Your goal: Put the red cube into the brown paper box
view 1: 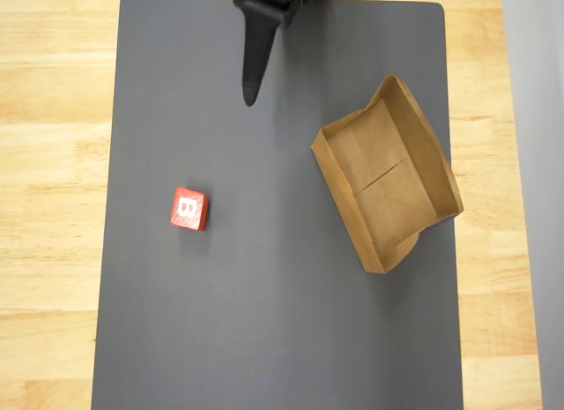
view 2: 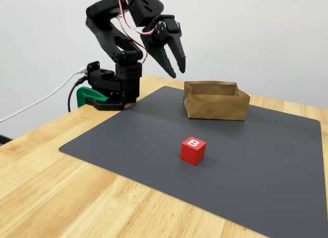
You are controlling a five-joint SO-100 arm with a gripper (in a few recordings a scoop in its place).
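The brown paper box [view 1: 385, 174] is standing loose on the mat with thin folded walls [view 1: 348, 201], so I expect it to slide slightly when I drop the cube in.
The red cube [view 1: 189, 209] [view 2: 193, 150] lies on the dark grey mat with its white "B" face up, nothing touching it. The brown paper box [view 1: 385, 185] [view 2: 215, 100] sits empty at the mat's right side in the overhead view, set at an angle. My black gripper [view 1: 251, 94] [view 2: 177, 72] hangs in the air near the arm's base, pointing down over the mat's top part in the overhead view. Its fingers stand slightly apart with nothing between them. It is well away from both the cube and the box.
The grey mat [view 1: 282, 339] covers most of a wooden table [view 1: 53, 251]. The arm's base [view 2: 110, 89] is clamped at the table's left edge in the fixed view, with cables running off to the left.
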